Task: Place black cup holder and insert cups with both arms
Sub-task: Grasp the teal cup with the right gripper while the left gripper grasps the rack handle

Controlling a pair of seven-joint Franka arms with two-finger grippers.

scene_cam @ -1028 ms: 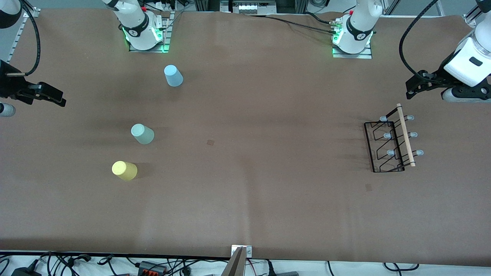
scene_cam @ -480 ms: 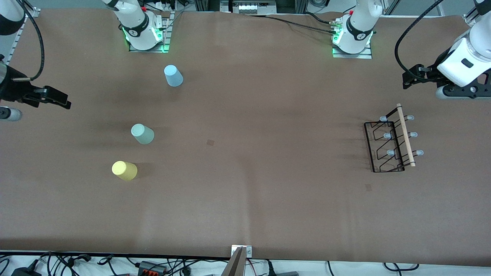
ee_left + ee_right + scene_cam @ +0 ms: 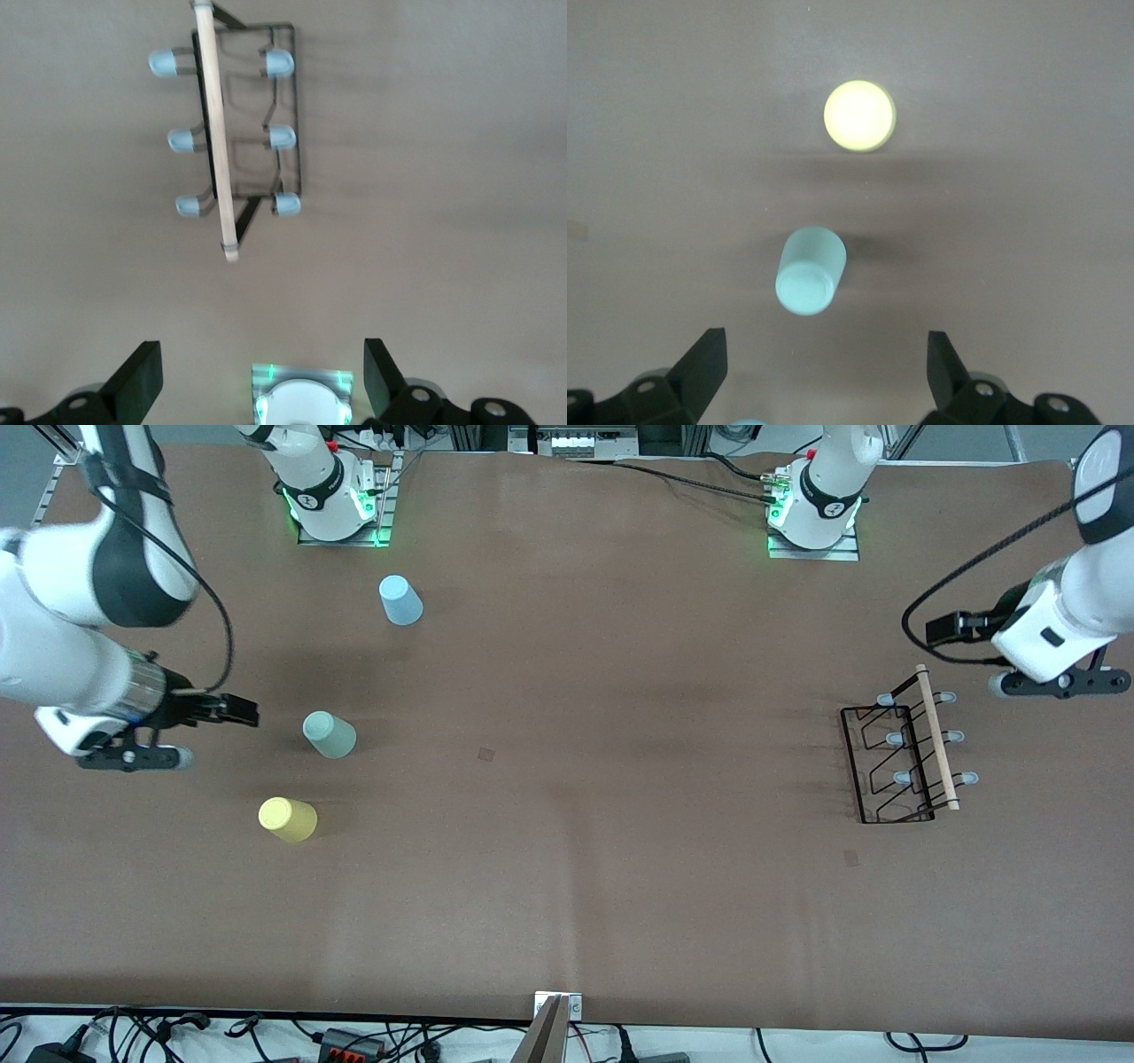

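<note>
The black cup holder has blue-tipped pegs [image 3: 895, 739] sticking out of it, so I expect the grey-green cup [image 3: 330, 734] to slide over one of them, still upside down, when I lower it.
The black cup holder [image 3: 895, 762] stands on the brown table toward the left arm's end, with its wooden rod [image 3: 937, 735] on top; it also shows in the left wrist view [image 3: 244, 133]. My left gripper [image 3: 943, 629] is open and empty, in the air over bare table between the holder and the left arm's base [image 3: 263, 350]. The grey-green cup [image 3: 329, 734], the yellow cup [image 3: 287, 818] and the light blue cup [image 3: 400, 600] stand upside down toward the right arm's end. My right gripper [image 3: 235, 710] is open and empty beside the grey-green cup [image 3: 809, 270], apart from it [image 3: 826, 341]. The yellow cup [image 3: 859, 115] also shows there.
The arm bases [image 3: 332, 505] [image 3: 815, 514] stand at the table's edge farthest from the front camera. Cables and a metal bracket [image 3: 556, 1010] line the edge nearest to it. Bare table [image 3: 585, 762] lies between the cups and the holder.
My right arm has swung in from the table's end to beside the grey-green cup. My left gripper has shifted a little toward the holder. The cups and the holder have not moved.
</note>
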